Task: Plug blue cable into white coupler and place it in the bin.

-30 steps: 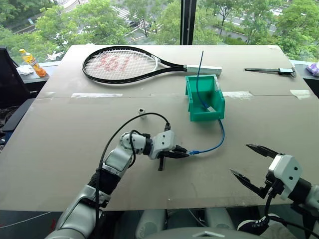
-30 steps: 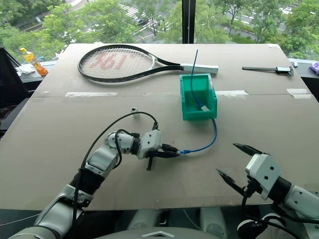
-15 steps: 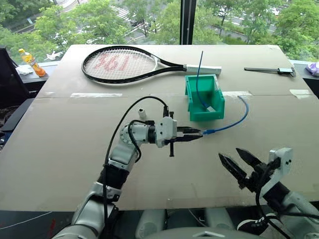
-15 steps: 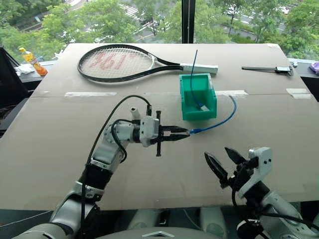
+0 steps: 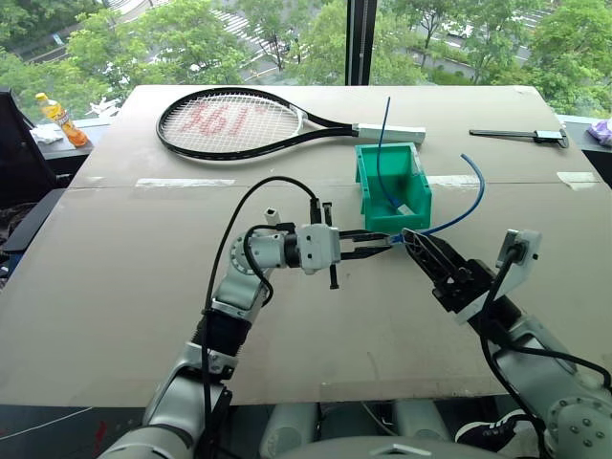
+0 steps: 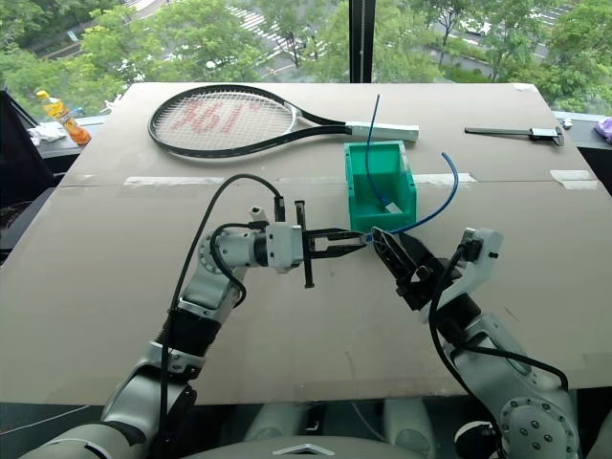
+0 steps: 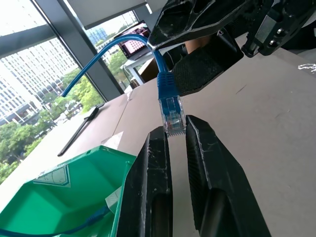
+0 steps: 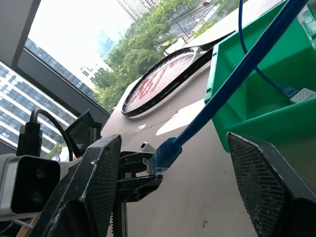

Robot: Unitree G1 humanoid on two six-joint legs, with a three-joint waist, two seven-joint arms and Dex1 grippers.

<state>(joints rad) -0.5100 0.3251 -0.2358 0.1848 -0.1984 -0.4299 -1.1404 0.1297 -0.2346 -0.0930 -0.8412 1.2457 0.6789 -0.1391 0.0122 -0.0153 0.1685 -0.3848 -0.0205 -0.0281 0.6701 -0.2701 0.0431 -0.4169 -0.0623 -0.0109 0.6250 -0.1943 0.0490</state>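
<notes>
I expect the blue cable to keep its curve and swing around in one piece when I turn its plug, because the blue cable's far end (image 5: 466, 158) curves free in the air.
My left gripper (image 5: 382, 247) is shut on the clear plug of the blue cable (image 5: 459, 218) and holds it level above the table, just in front of the teal bin (image 5: 413, 203). The cable (image 8: 232, 81) arcs up and to the right, its far end free in the air. My right gripper (image 5: 418, 244) is open, one finger on either side of the cable just behind the plug (image 7: 170, 111), not touching it. The white coupler (image 5: 273, 212) stands on the table behind my left forearm.
A straighter blue cable (image 5: 381, 143) stands in the bin beside a small white piece. A tennis racket (image 5: 239, 120) lies behind the bin. A black tool (image 5: 521, 135) rests at the back right, and an orange bottle (image 5: 62, 120) stands off the table's far left.
My left gripper lifted the plug off the table toward the bin, then held still. My right gripper rose, rolled and swung left to straddle the cable. The cable's free end swung upward.
</notes>
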